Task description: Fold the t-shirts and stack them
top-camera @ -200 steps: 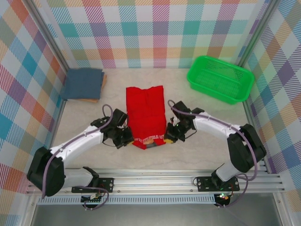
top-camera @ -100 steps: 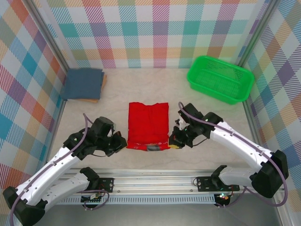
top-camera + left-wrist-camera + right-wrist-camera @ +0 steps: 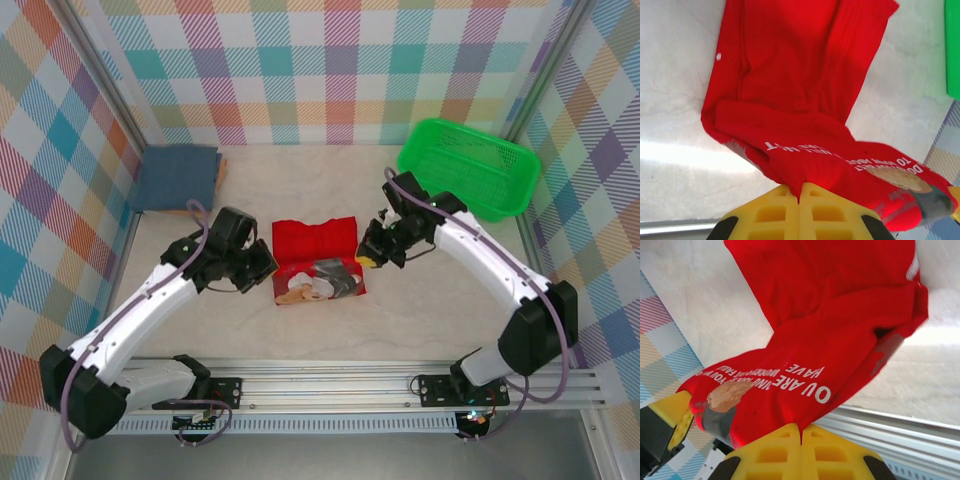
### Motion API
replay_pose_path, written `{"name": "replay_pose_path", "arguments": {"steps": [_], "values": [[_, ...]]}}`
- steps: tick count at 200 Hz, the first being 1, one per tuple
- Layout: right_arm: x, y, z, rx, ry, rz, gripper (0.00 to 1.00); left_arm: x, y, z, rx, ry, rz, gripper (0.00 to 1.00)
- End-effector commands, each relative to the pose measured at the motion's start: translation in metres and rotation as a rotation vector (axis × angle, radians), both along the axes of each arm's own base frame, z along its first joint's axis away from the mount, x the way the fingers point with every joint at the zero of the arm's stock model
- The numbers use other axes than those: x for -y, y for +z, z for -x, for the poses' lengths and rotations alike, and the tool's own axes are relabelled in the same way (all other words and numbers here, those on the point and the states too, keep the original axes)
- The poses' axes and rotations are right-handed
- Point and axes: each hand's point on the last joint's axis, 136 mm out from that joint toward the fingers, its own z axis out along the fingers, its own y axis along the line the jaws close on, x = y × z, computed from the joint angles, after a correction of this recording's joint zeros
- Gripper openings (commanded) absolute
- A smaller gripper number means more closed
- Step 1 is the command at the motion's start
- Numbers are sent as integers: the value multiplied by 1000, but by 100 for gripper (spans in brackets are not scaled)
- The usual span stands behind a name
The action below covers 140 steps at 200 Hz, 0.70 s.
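I should keep moving my left gripper forward, as the red t-shirt's lifted half (image 3: 318,282) is only partway over its flat half, and let go at the t-shirt's far edge (image 3: 282,224).
The red t-shirt (image 3: 316,258) lies mid-table, its near half lifted and folded over so the cartoon print and white lettering face up. My left gripper (image 3: 268,264) is shut on its left edge; yellow fingers (image 3: 785,207) pinch red cloth (image 3: 805,125) in the left wrist view. On the shirt's right edge my right gripper (image 3: 370,252) is also shut, with cloth (image 3: 825,350) clamped between its fingers (image 3: 815,450). A folded slate-blue t-shirt (image 3: 178,177) rests at the back left.
A green mesh basket (image 3: 468,166) stands at the back right, close behind the right arm. An orange-brown piece (image 3: 190,211) shows under the blue shirt. Checked walls enclose the table; a metal rail (image 3: 330,380) runs along the near edge.
Both grippers have carried the shirt's near edge up and toward the back, folding it over. The printed side has come into view on top.
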Motion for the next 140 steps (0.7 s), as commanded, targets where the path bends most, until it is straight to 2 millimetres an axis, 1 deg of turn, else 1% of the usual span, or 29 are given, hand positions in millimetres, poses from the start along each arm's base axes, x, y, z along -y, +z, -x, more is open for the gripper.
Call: {"name": "replay_pose_path", "arguments": {"steps": [1,38,65,92,123,125,131,135,140], "values": [[-6,11,-21,11,5,-30,0,-1,26,-34,97,10,19,0],[-16,7,-57,2,-9,-47,0,3,20,-65,81,6,22,0],[-18,2,-90,5,-45,-58,0,-3,9,-91,69,32,14,0],[-18,-15,-125,-14,-79,-65,0,-1,-6,-131,63,45,47,0],[-14,-50,-163,-52,-126,-63,0,3,-36,-180,16,17,44,0],[-14,-51,-166,-50,-128,-69,0,3,-40,-182,8,17,41,0],[-18,-57,-178,-36,-129,-95,0,1,-41,-190,5,17,31,1],[-18,-61,-183,-33,-130,-101,0,-1,-46,-194,-3,17,17,1],[-18,-65,-189,-31,-129,-101,0,-3,-48,-201,-1,23,4,1]]}}
